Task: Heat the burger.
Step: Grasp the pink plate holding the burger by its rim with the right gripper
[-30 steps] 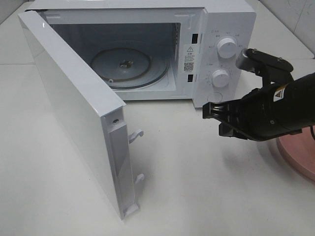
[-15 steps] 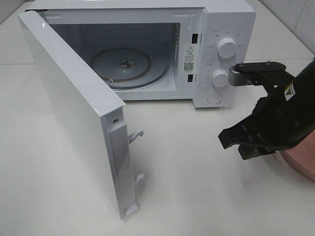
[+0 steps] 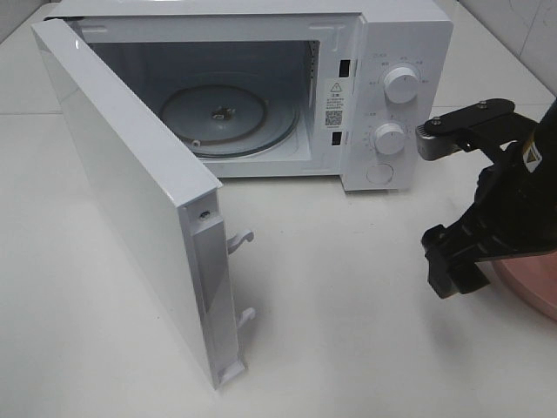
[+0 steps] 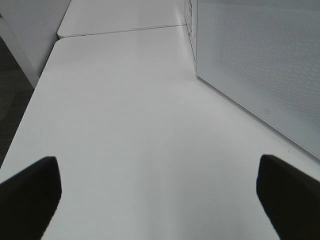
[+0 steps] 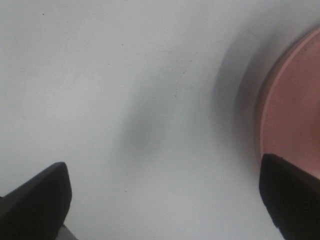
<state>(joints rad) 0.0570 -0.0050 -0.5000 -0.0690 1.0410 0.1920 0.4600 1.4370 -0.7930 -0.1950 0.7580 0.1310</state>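
I should keep moving my right gripper toward the pink plate (image 3: 533,277) until the plate's rim is between the fingers, because the open fingers line up across the plate rim's thin edge (image 5: 263,107).
The burger is out of view in every frame. The white microwave (image 3: 383,87) stands at the back with its door (image 3: 130,192) swung wide open to the left. Its glass turntable (image 3: 228,115) is bare. My right gripper (image 3: 442,261) hangs low over the table, right of the microwave and at the rim of a pink plate (image 3: 531,287). It is open with nothing between its fingers (image 5: 35,200); the plate's edge (image 5: 295,110) shows beside one of them. My left gripper (image 4: 157,200) is open over bare table, with the microwave's open door close by.
The open door juts far forward across the left half of the white table (image 3: 348,348), with two latch hooks (image 3: 241,239) on its free edge. Control knobs (image 3: 400,84) sit on the microwave's right panel. A tiled wall (image 3: 522,22) rises at the back right.
My right gripper has swung right and downward, away from the microwave's front toward the pink plate, and its jaws have gone from shut to open. Nothing else moved.
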